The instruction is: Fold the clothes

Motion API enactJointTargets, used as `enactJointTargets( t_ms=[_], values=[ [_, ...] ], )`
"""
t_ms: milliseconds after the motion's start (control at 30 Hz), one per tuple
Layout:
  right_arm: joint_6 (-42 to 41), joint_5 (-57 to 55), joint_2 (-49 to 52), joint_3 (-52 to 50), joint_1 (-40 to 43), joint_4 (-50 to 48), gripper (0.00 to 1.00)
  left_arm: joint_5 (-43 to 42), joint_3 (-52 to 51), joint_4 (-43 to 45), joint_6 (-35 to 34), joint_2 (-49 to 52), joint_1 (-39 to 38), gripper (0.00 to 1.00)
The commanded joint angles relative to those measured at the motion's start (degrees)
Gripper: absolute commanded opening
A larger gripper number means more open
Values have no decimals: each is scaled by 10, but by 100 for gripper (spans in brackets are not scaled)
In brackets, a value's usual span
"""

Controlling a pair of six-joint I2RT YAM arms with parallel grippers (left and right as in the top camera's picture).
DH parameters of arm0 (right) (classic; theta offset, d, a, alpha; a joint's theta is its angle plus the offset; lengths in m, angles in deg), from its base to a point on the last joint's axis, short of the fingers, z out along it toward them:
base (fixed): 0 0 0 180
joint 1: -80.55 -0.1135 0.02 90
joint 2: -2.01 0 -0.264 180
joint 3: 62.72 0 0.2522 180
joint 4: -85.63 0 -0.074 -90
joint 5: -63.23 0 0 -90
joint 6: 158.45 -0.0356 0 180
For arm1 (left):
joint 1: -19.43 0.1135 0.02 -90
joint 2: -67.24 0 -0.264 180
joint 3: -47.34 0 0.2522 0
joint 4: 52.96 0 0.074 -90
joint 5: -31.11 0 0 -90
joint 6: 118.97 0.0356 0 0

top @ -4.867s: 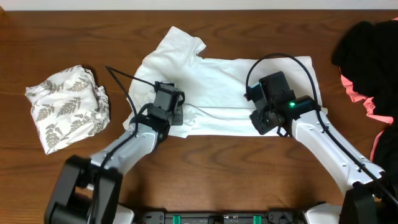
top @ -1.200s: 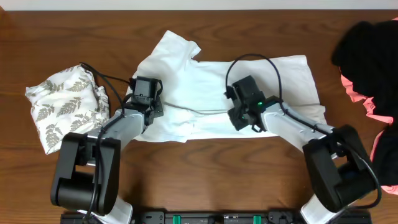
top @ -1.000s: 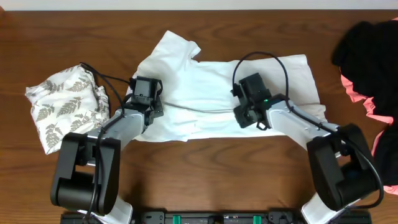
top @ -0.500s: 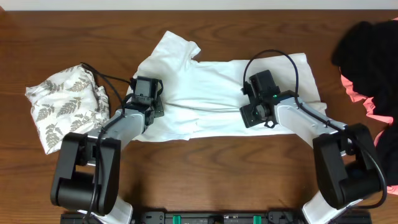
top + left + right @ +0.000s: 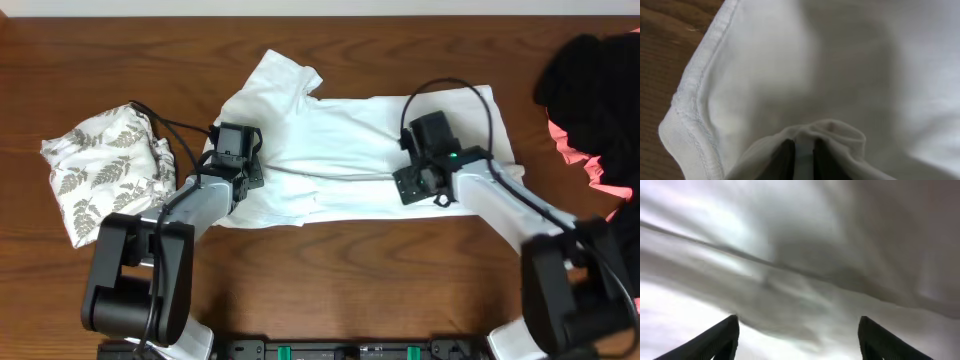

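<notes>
The white T-shirt's folded strip [image 5: 350,200] is creased, so my right gripper should go to the strip's end [image 5: 511,168] near the black garment and pull the strip straight before it folds any further.
A large white T-shirt [image 5: 340,150] lies spread across the middle of the wooden table, partly folded along its length. My left gripper [image 5: 236,152] rests at the shirt's left end. In the left wrist view its fingers [image 5: 785,157] pinch a small raised fold of the white T-shirt [image 5: 850,65], with the stitched hem just to the left. My right gripper [image 5: 420,180] sits over the shirt's right half. Its dark fingertips [image 5: 720,340] stand wide apart above creased white fabric [image 5: 800,255], holding nothing.
A bundled leaf-print garment [image 5: 108,175] lies at the left of the table [image 5: 350,280]. A black garment [image 5: 590,75] with a coral-pink one [image 5: 585,160] under it is piled at the right edge. Bare wood runs along the front.
My right gripper has moved down over the shirt and its jaws have spread open. The left gripper has moved left and down onto the fabric.
</notes>
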Motion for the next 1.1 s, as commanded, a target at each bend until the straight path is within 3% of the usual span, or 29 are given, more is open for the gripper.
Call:
enactJointTargets(
  t_ms=[0, 100, 167, 433, 833, 1067],
  values=[
    [-6, -12, -50, 0, 24, 10, 73, -3, -37, -35, -1, 35, 5, 26],
    [-6, -12, -69, 0, 53, 26, 73, -4, -37, -37, -1, 35, 5, 51],
    [-9, -10, -71, 0, 77, 43, 72, -4, -37, -38, 0, 34, 5, 57],
    [-8, -8, -67, -1, 151, 85, 63, -4, -37, -64, 3, -52, 4, 59],
    [-3, -7, -65, -1, 174, 83, 55, -49, -37, -62, 3, -172, 4, 62],
    [-1, -5, -47, -1, 175, 78, 29, -130, -37, -75, 3, -179, 4, 60]
  ],
)
